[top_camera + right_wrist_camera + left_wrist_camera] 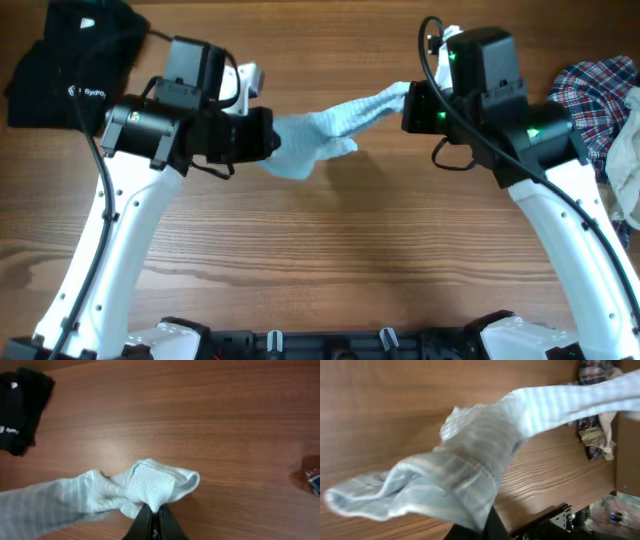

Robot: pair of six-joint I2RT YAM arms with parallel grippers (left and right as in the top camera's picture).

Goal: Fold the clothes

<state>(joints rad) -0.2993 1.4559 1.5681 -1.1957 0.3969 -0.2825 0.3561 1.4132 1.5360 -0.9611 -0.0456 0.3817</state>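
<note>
The pale-blue garment is hanging between the robot's grippers, bunched into a narrow band [362, 113], so the robot should put it down and open the left gripper before folding it.
A small pale-blue, finely striped garment [330, 125] hangs stretched above the wooden table between my two grippers. My left gripper [272, 140] is shut on its left end; in the left wrist view the cloth [470, 470] drapes over the dark fingers [492, 527] and hides most of them. My right gripper [407, 100] is shut on the right end; the right wrist view shows a bunched fold of the garment [160, 485] pinched between the closed black fingertips [155, 517].
A black logo garment [70, 60] lies at the far left corner, also seen in the right wrist view [17, 410]. A plaid shirt [600, 85] and a beige piece [628, 150] lie piled at the right edge. The table's front edge carries the arm mounts [330, 345].
</note>
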